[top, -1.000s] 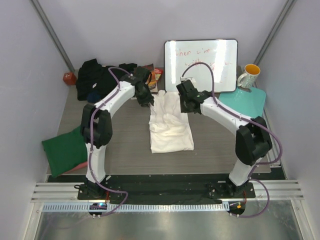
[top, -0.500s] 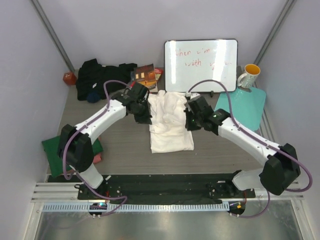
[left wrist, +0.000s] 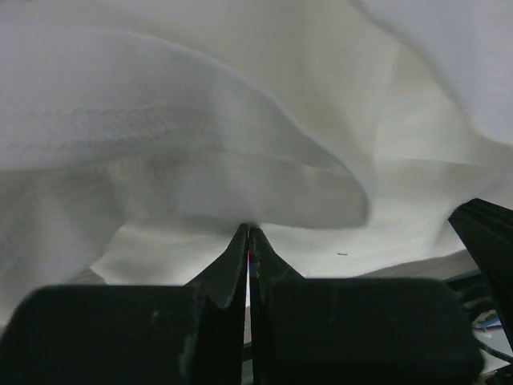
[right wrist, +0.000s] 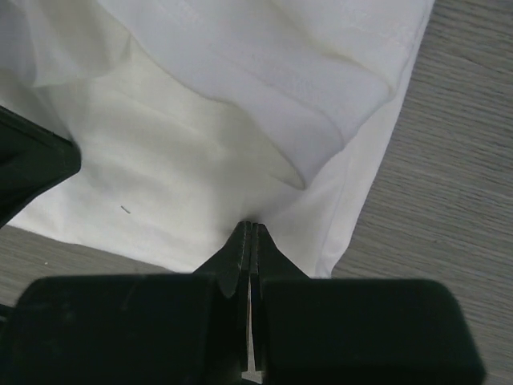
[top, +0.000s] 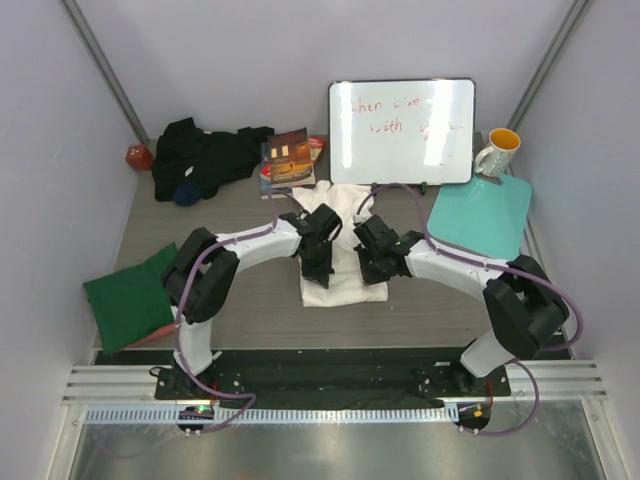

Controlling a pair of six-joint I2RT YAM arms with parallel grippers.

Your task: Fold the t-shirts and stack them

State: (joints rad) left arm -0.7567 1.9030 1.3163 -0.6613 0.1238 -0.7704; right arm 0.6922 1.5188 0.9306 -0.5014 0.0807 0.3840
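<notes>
The white t-shirt's far end (top: 345, 192) is up against the whiteboard's foot, so my grippers should pull the t-shirt's near hem (top: 345, 297) toward me before my right gripper gets to that end of the t-shirt.
The white t-shirt (top: 342, 285) lies partly folded at the table's middle, and its cloth fills the left wrist view (left wrist: 240, 120) and the right wrist view (right wrist: 200, 152). My left gripper (top: 317, 268) is over its left side, shut on a raised fold of the white cloth (left wrist: 248, 229). On the shirt's right side my right gripper (top: 367, 268) is shut on a fold beside the shirt's edge (right wrist: 251, 225). A black t-shirt pile (top: 205, 155) sits at the far left. A dark green t-shirt (top: 128, 297) lies at the near left.
A whiteboard (top: 402, 130) leans on the back wall, with books (top: 290, 160) to its left and a mug (top: 497, 152) to its right. A teal mat (top: 480, 215) lies at the right. A small red object (top: 138, 157) sits in the far left corner.
Both grippers have moved from the white shirt's far end toward the near side, while the shirt has stayed where it lay.
</notes>
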